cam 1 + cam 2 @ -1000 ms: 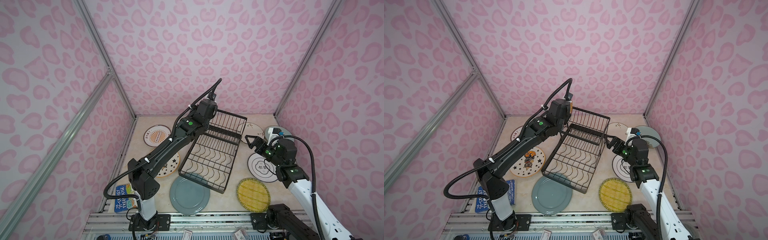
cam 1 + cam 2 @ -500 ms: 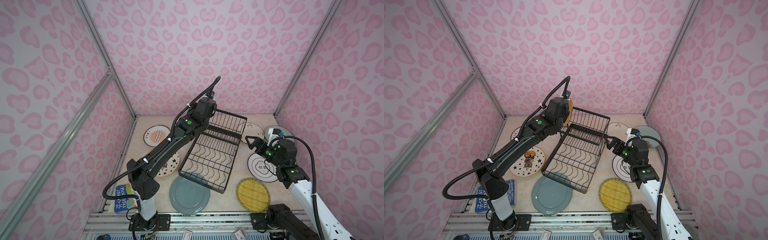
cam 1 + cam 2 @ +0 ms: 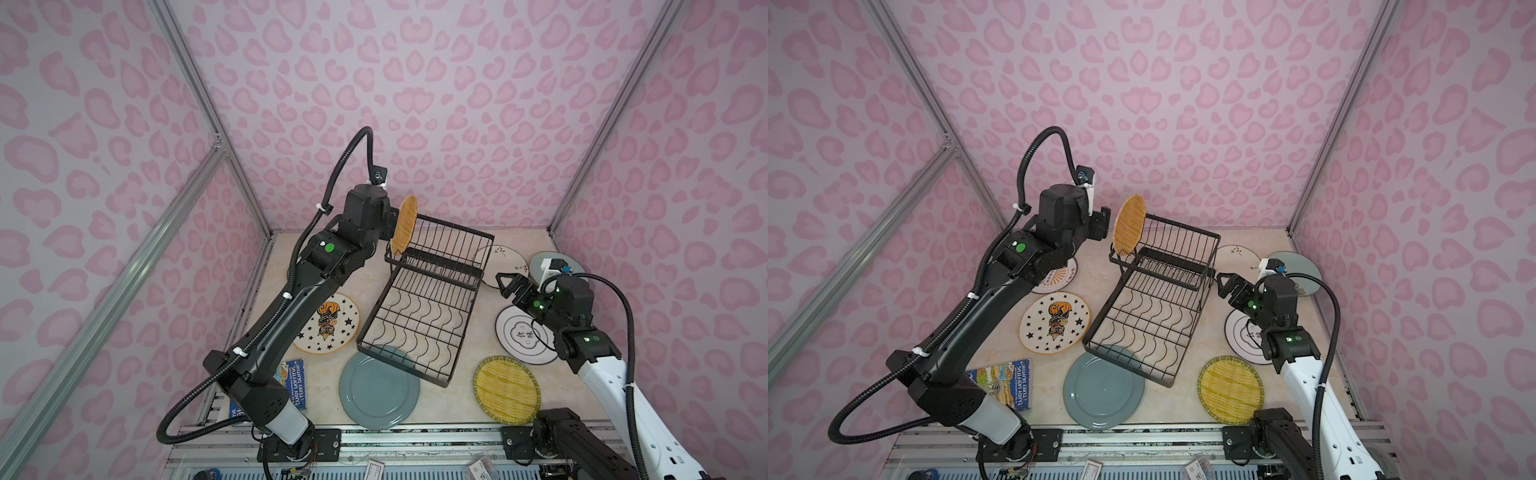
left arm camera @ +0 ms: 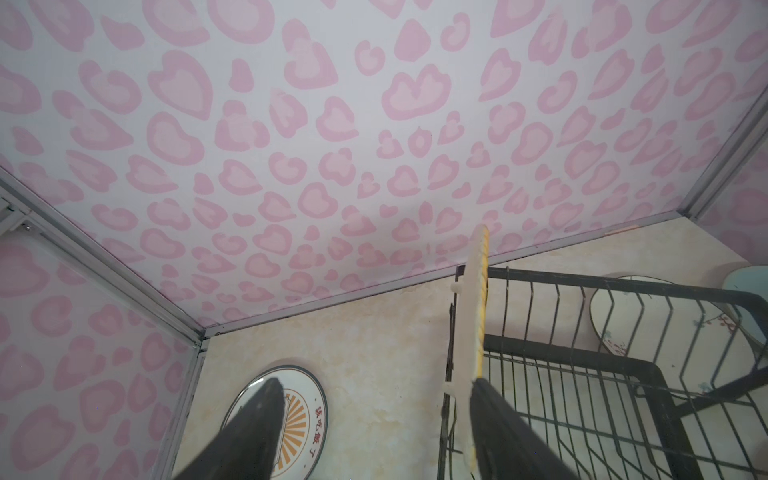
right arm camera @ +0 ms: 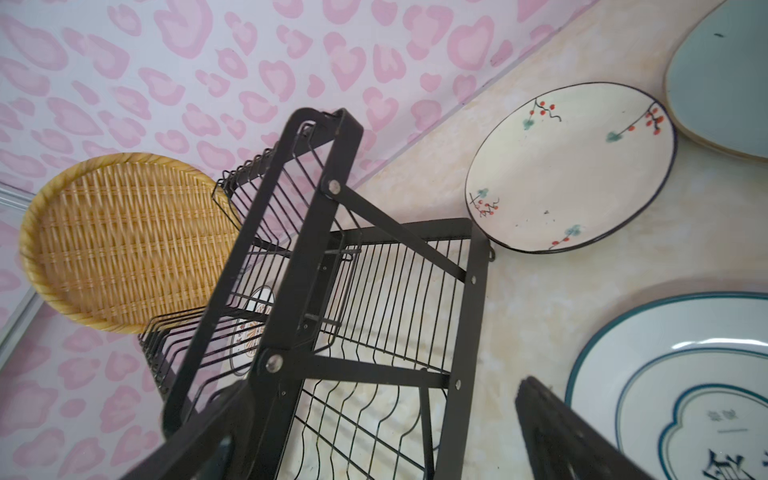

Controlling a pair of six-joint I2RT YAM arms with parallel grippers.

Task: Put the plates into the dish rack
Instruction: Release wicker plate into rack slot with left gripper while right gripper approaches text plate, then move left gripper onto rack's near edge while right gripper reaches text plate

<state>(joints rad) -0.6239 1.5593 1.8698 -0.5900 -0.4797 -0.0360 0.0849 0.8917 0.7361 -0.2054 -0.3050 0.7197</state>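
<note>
I should push the rack's side [image 3: 474, 302] with my right gripper to square the slanted dish rack, whose corner crowds the sprig plate, before I load more plates.
The black wire dish rack [image 3: 419, 316] [image 3: 1142, 320] lies slantwise mid-table. An orange woven plate [image 3: 404, 224] [image 3: 1129, 224] [image 4: 473, 324] [image 5: 124, 241] stands on edge at the far-left end of its raised tier. My left gripper [image 3: 1106, 224] [image 4: 374, 380] is open beside it, one finger [image 4: 498, 424] close against the plate's edge. My right gripper [image 3: 505, 282] [image 5: 386, 384] hovers open at the rack's right side, holding nothing. Flat on the table lie a star plate [image 3: 328, 324], a teal-grey plate [image 3: 378, 392] partly under the rack's near corner, a yellow woven plate [image 3: 507, 388], a ringed plate [image 3: 521, 336], a sprig plate [image 5: 569, 166], a pale blue plate [image 3: 1300, 266] and a sunburst plate [image 4: 299, 415].
A blue-covered book [image 3: 1005, 384] lies at the front left beside the left arm's base. Pink patterned walls close in the back and both sides. The right arm's forearm hangs over the ringed plate.
My left gripper has opened and let go of the orange woven plate, which now stands by itself in the rack's raised tier. The right arm has moved slightly to the right, away from the rack.
</note>
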